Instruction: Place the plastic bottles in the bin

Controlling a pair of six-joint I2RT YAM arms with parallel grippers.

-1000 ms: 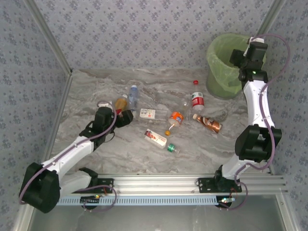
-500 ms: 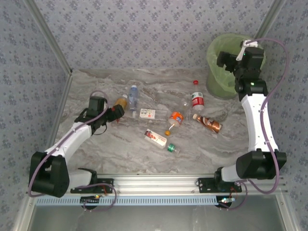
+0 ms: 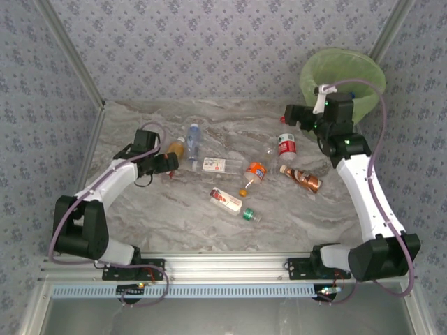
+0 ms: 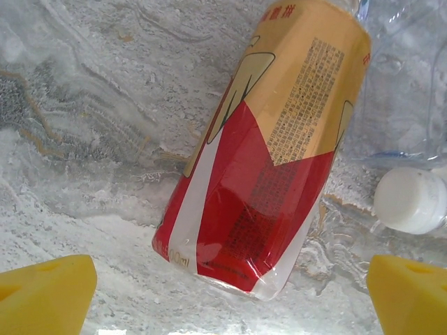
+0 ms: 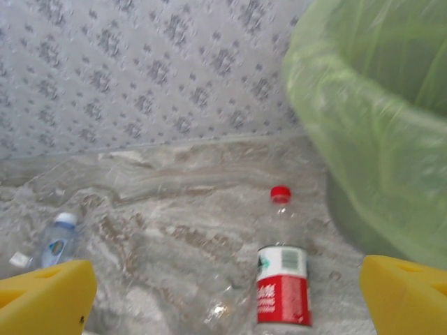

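The red and yellow bottle (image 3: 177, 148) is far from the bin, so next my left gripper grabs its base (image 4: 227, 269) and passes its cap end to my right gripper.
Several plastic bottles lie across the marble table. My left gripper (image 3: 170, 162) (image 4: 227, 310) stands open just short of the base of a bottle with a red and yellow label (image 3: 176, 149) (image 4: 265, 153), and nothing sits between its yellow fingertips (image 4: 45, 289). Beside that bottle lies a clear blue-labelled bottle (image 3: 193, 136) with a white cap (image 4: 411, 200). My right gripper (image 3: 290, 115) (image 5: 223, 310) is open and empty, in the air left of the bin (image 3: 342, 73) (image 5: 377, 118), above the red-capped red-white bottle (image 3: 287, 145) (image 5: 283, 283). The bin is lined with a green bag.
An orange-labelled bottle (image 3: 257, 171), a coppery brown bottle (image 3: 302, 178), a flattened clear bottle (image 3: 218, 165) and a red-white one (image 3: 226, 200) lie mid-table. A green-capped bottle (image 3: 249, 215) is nearest the front. Patterned walls close in the back and sides.
My right arm has swung from over the bin to the left, still high above the table. My left gripper has shifted back and left, up to the red and yellow bottle.
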